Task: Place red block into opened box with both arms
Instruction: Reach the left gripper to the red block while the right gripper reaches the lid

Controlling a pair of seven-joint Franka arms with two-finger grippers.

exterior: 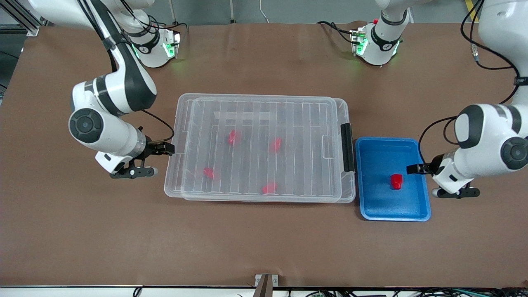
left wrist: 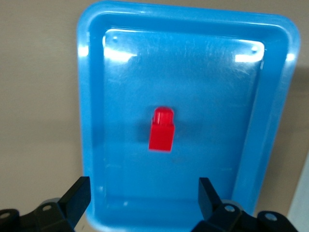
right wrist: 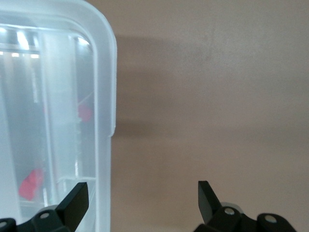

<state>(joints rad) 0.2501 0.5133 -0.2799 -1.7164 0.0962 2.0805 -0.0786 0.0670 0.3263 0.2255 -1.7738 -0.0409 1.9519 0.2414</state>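
Observation:
My gripper will make the ribbed lid [exterior: 260,148] slide flat along the box when it pulls, because the lid is shifted clear of the black latch bar [exterior: 347,147].
A small red block [exterior: 396,181] [left wrist: 161,129] lies alone near the middle of the blue tray [exterior: 394,217] [left wrist: 91,96]. My left gripper [exterior: 412,169] [left wrist: 143,200] hovers open over the tray's rim at the left arm's end, with nothing between its fingers. The clear box [exterior: 173,181] [right wrist: 104,96] sits mid-table with its ribbed lid [exterior: 264,123] lying on it. Several red blocks [exterior: 233,137] [right wrist: 30,183] show through the lid. My right gripper [exterior: 167,148] [right wrist: 142,200] stands open and empty, straddling the box's short rim at the right arm's end.
A black latch bar [exterior: 347,147] runs along the box's short end beside the tray. The tray stands close against that end. Brown table surface [exterior: 264,247] stretches between the box and the front camera. Both arm bases [exterior: 159,49] stand along the table's back edge.

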